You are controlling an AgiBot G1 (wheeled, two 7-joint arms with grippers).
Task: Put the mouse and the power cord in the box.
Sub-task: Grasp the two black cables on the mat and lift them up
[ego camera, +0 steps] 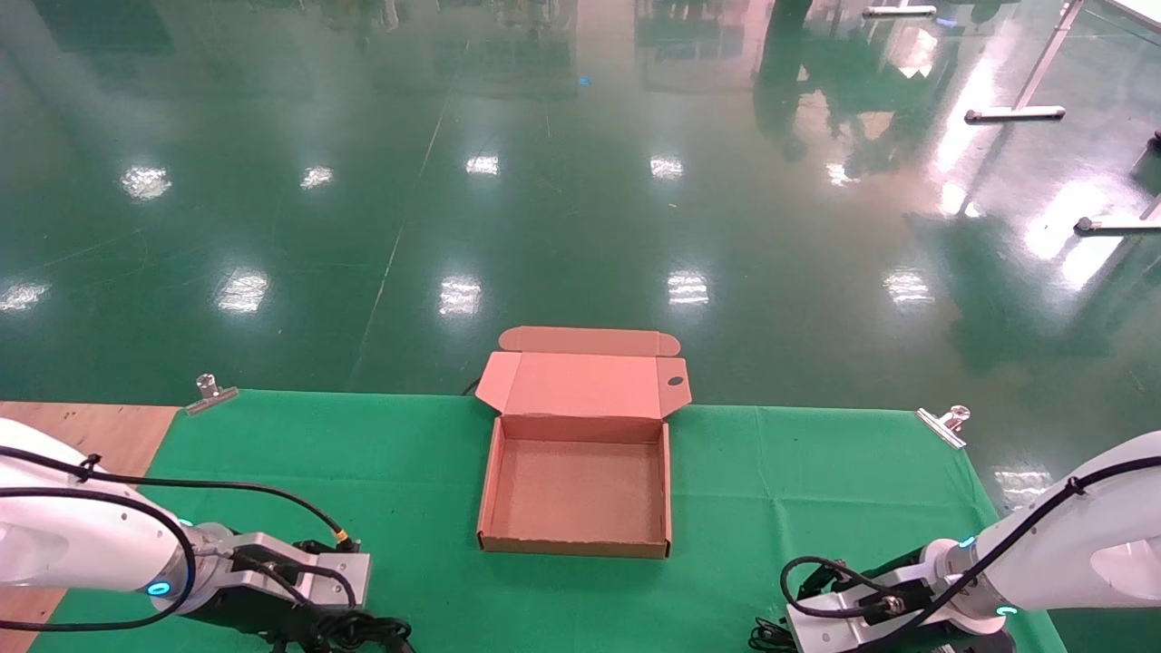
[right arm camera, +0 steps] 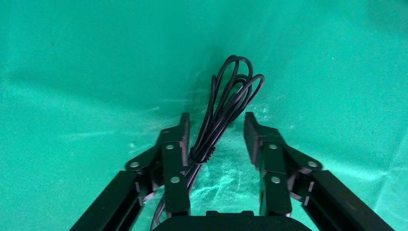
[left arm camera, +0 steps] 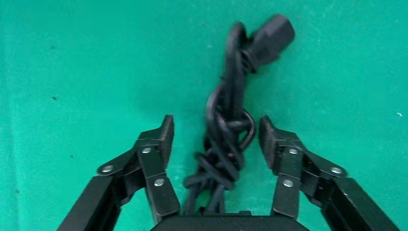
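Note:
I expect the bundle (left arm camera: 220, 154) to stay together with its plug sticking out when I lift it, because the power cord is wrapped (left arm camera: 232, 126) around its own middle.
The box (ego camera: 494, 481) lies open in the middle of the green cloth, its lid (ego camera: 580, 385) folded back and nothing inside. At the near left edge, my left gripper (left arm camera: 215, 132) is open and straddles the power cord (left arm camera: 226, 139), a twisted black bundle with its plug (left arm camera: 272, 36) pointing away; the pads do not touch it. At the near right edge, my right gripper (right arm camera: 215, 127) is open around the mouse's thin looped cable (right arm camera: 226, 103), which lies against one finger (right arm camera: 175, 144). The mouse body is hidden.
The green cloth (ego camera: 771, 472) is held by metal clips at its far left (ego camera: 210, 393) and far right (ego camera: 943, 423) corners. Bare wood (ego camera: 82, 422) shows at the left. Beyond the far table edge is glossy green floor.

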